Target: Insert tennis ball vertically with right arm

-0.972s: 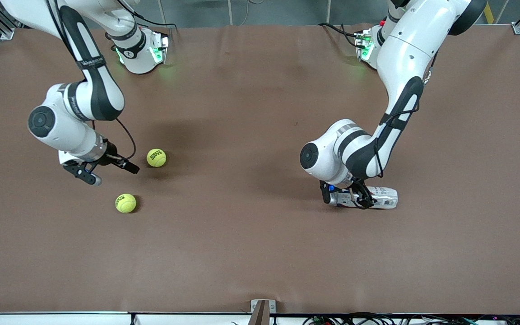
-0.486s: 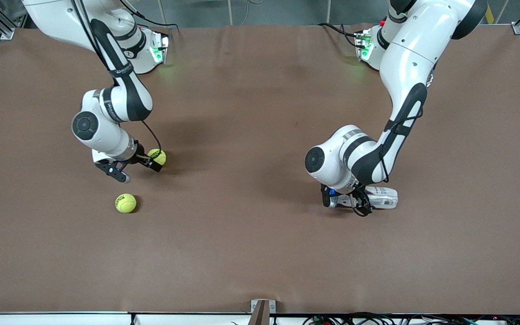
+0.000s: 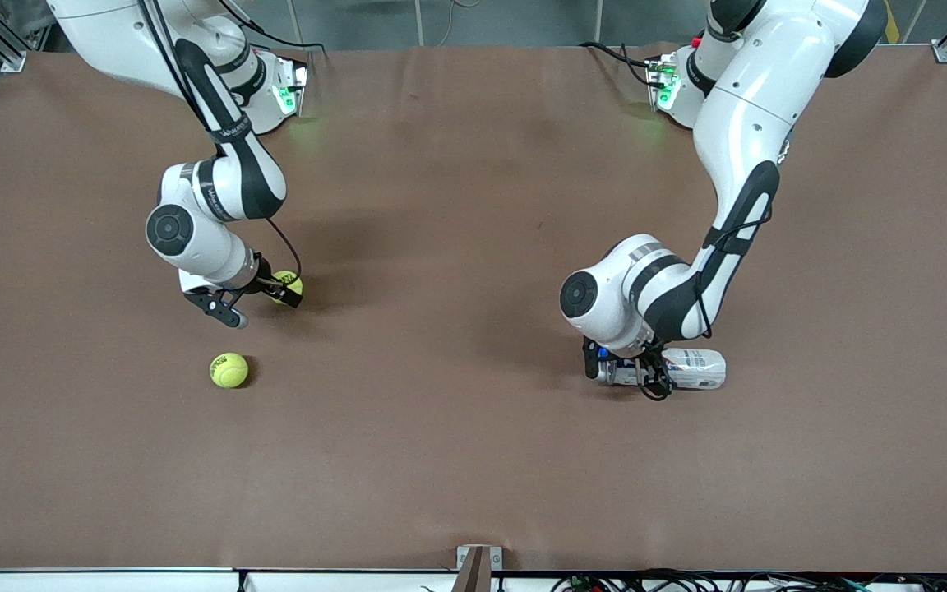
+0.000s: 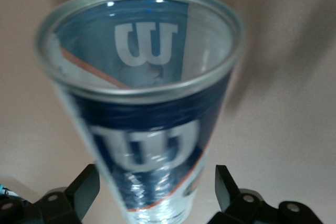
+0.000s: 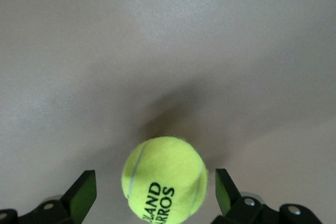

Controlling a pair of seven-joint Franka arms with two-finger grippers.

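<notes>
I expect the yellow tennis ball (image 3: 290, 283) to sink deep into the clear can when I put it in, because the can is a long, straight tube (image 3: 692, 368).
A yellow tennis ball (image 3: 288, 282) lies on the brown table, half covered by my right gripper (image 3: 262, 306). In the right wrist view this tennis ball (image 5: 164, 178) sits between the open fingers (image 5: 84, 188), with a gap on each side. A second tennis ball (image 3: 228, 370) lies nearer the front camera. A clear can with a blue label (image 3: 691, 368) lies on its side toward the left arm's end. My left gripper (image 3: 625, 374) straddles it, open. In the left wrist view the can (image 4: 149, 129) shows its open mouth, and both fingers (image 4: 227, 186) stand off its wall.
The brown mat (image 3: 441, 452) covers the whole table. Both arm bases (image 3: 264, 90) stand at its edge farthest from the front camera. A small metal bracket (image 3: 478, 559) sits at the edge nearest the front camera.
My right arm swung toward the left arm's end, carrying its open gripper from beside the ball to around it. The left gripper shifted slightly along the can.
</notes>
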